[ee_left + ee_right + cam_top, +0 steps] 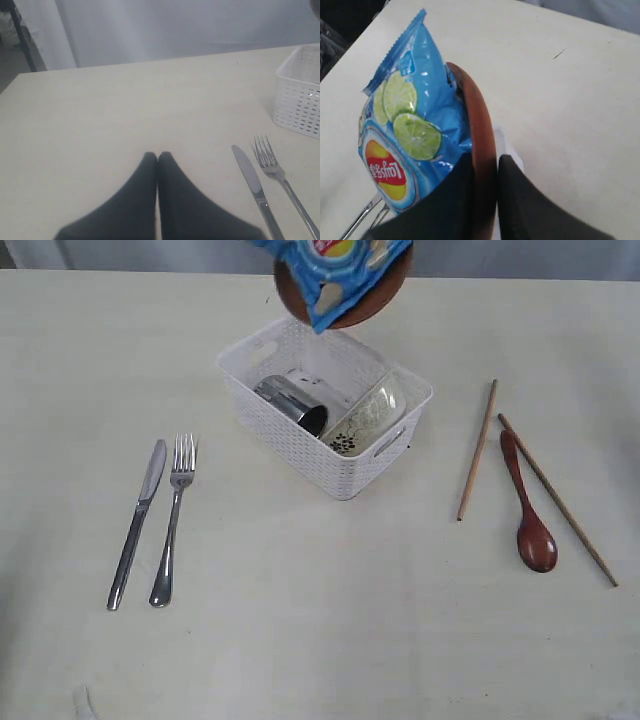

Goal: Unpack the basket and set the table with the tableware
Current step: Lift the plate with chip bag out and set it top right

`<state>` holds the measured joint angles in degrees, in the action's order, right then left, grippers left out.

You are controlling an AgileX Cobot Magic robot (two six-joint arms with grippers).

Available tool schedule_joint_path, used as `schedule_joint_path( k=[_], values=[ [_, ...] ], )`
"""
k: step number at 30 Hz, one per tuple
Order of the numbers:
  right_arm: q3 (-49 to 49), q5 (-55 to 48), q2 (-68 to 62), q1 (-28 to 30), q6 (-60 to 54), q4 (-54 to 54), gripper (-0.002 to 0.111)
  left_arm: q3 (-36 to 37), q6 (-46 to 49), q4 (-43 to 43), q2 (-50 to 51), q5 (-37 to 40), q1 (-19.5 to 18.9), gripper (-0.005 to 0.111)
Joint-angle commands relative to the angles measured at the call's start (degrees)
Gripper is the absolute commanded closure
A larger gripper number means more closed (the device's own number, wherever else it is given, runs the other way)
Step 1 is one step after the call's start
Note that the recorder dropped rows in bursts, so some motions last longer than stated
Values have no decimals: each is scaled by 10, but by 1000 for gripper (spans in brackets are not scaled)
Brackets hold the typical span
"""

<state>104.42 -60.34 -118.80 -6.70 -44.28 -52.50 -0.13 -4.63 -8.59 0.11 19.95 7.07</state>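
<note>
The plate is clear above the basket, so the robot's right gripper should keep going to the open table [480,338] beyond the chopsticks and let go once the plate rests there.
My right gripper [486,162] is shut on the rim of the dark brown plate [480,125], held on edge high above the table [300,620]. In the exterior view this plate [385,295] hangs above the basket [300,440]. The steel cup [290,403] and the off-white bowl [368,415] lie tipped in the basket. Knife [137,523] and fork [172,525] lie side by side on the left. Two chopsticks [477,450] and the wooden spoon [527,505] lie on the right. My left gripper [157,156] is shut and empty, beside the knife [250,177].
A blue chip bag [415,130] lies against the plate's face and hangs with it, its lower edge behind one finger. The same bag [335,270] shows at the top edge of the exterior view. The basket's corner [300,95] stands beyond the fork [272,167].
</note>
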Motion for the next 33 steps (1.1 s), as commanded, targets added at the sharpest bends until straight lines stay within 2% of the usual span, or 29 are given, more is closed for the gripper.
schedule_joint_path(
  k=[1, 7, 12, 22, 31, 33],
  values=[
    [4, -4, -1, 64, 20, -20, 109, 1, -1, 1, -1, 0, 3, 107],
    [4, 26, -37, 152, 109, -20, 109, 1, -1, 1, -1, 0, 3, 107],
    [4, 35, -96, 196, 172, -21, 109, 1, -1, 1, -1, 0, 3, 107],
    [4, 74, -199, 219, 175, -40, 109, 1, -1, 1, -1, 0, 3, 107],
    [4, 92, -206, 245, 170, -24, 108, 1, -1, 1, -1, 0, 3, 107],
    [4, 89, -207, 249, 161, -24, 105, 1, -1, 0, -1, 0, 3, 107]
  ],
)
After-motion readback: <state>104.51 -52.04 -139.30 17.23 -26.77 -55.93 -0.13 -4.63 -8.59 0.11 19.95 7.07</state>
